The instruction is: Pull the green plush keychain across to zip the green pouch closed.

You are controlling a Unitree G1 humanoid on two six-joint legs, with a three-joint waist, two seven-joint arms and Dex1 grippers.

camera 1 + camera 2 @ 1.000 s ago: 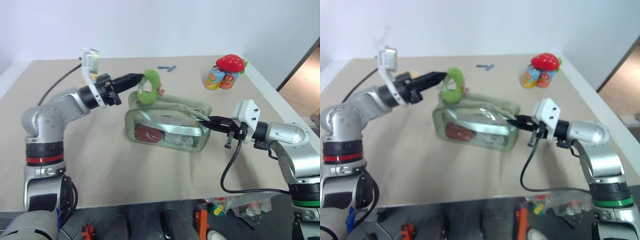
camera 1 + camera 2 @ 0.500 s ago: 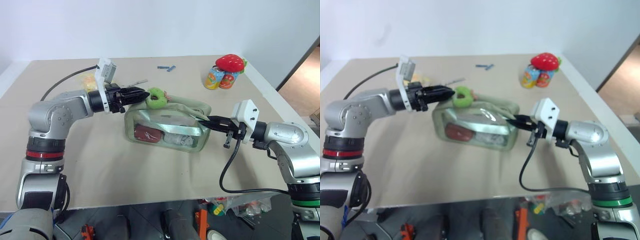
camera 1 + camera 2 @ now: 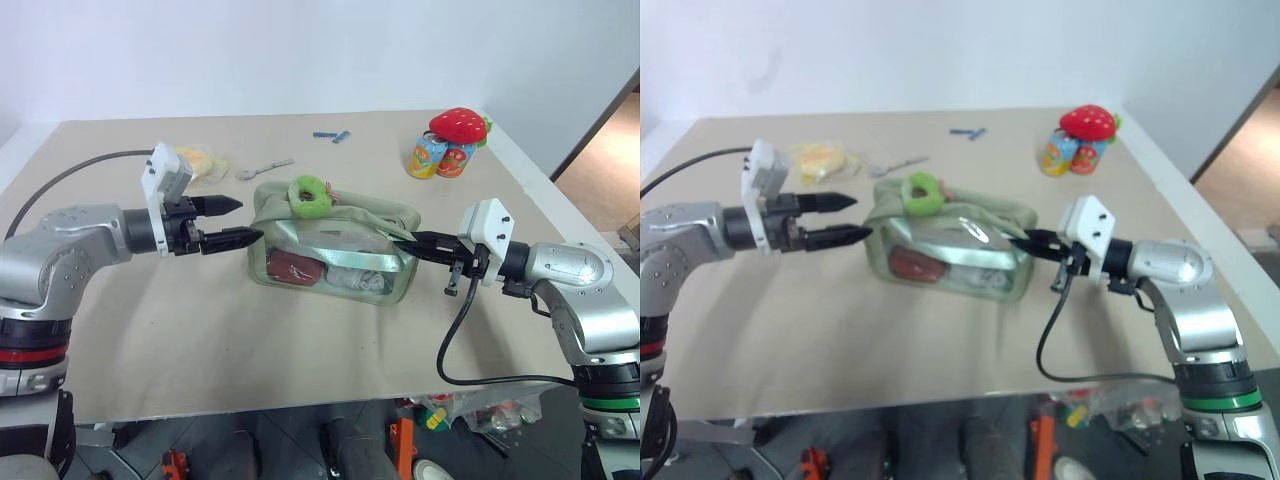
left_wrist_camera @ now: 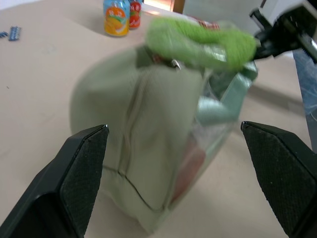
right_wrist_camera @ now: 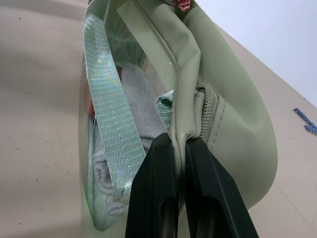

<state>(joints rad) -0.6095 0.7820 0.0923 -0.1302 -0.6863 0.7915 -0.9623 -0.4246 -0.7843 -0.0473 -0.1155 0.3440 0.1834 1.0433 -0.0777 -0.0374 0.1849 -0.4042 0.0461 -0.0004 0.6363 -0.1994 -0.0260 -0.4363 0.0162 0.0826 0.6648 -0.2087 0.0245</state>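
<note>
The zipper (image 4: 130, 121) bends down over the pouch's end, so I expect the green plush keychain (image 3: 313, 199) to end up hanging next to the opposite end of the pouch when I pull it across.
The green pouch (image 3: 335, 250) lies on the table, with red and white items showing through its clear side. The green plush keychain (image 3: 310, 196) rests on the pouch's top near its left end, and nothing holds it. My left gripper (image 3: 247, 220) is open just off that left end, pointing at it; in the left wrist view its fingers (image 4: 81, 173) stand wide on either side of the pouch (image 4: 133, 148) and keychain (image 4: 203, 42). My right gripper (image 5: 179, 144) is shut on the pouch's right end fabric beside the zipper.
A red strawberry plush (image 3: 460, 124) and small colourful cans (image 3: 443, 157) stand at the back right. A yellow packet (image 3: 198, 160) and a spoon (image 3: 262, 167) lie behind my left gripper. A small blue piece (image 3: 331, 135) lies farther back.
My left gripper opened, let go of the keychain and drew back to the left and down. The keychain dropped onto the pouch's top. The right gripper kept its hold.
</note>
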